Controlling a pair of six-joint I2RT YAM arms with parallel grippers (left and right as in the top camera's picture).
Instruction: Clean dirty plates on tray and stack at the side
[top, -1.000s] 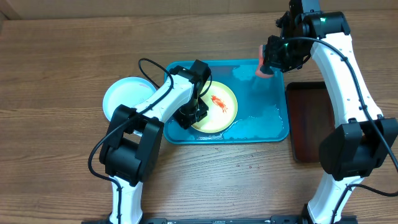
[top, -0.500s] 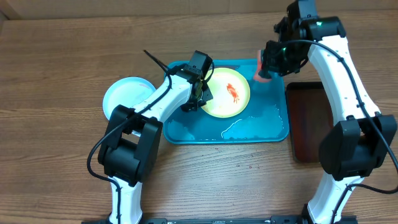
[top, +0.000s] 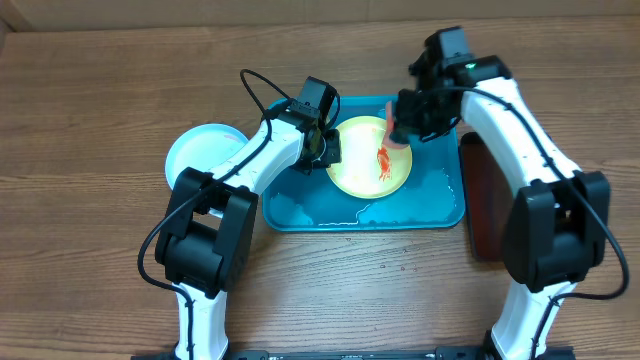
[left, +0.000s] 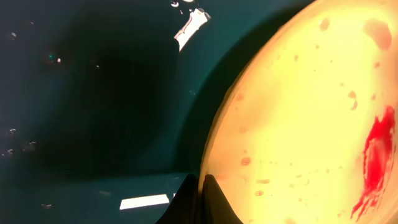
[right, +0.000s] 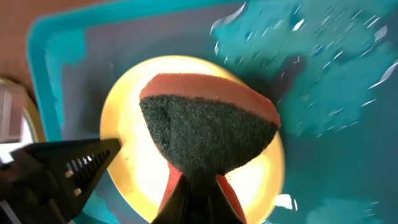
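Observation:
I should lower the sponge (top: 393, 128) with my right gripper, as it hangs clear of the plate, and scrub across the red smear (top: 384, 163) before stacking the plate.
A pale yellow-green plate (top: 358, 172) with a red smear (top: 383, 161) lies on the wet turquoise tray (top: 300, 208). My left gripper (top: 328, 151) is shut on the plate's left rim; the left wrist view shows the fingertips (left: 202, 186) pinching the rim of the plate (left: 311, 112). My right gripper (top: 402, 128) is shut on a sponge (top: 393, 122), red with a dark green scouring face (right: 205, 124), held over the plate's upper right (right: 127, 130). A light blue plate (top: 200, 155) sits on the table left of the tray. A third plate is not in view.
A dark brown-red tray (top: 490, 200) lies right of the turquoise tray, under my right arm. Water pools on the turquoise tray floor (right: 329, 87). My left gripper's jaw (right: 62, 163) shows at the left of the right wrist view.
My left gripper has dragged the yellow-green plate up and to the right on the tray. My right gripper has come down and left with the sponge, over the plate.

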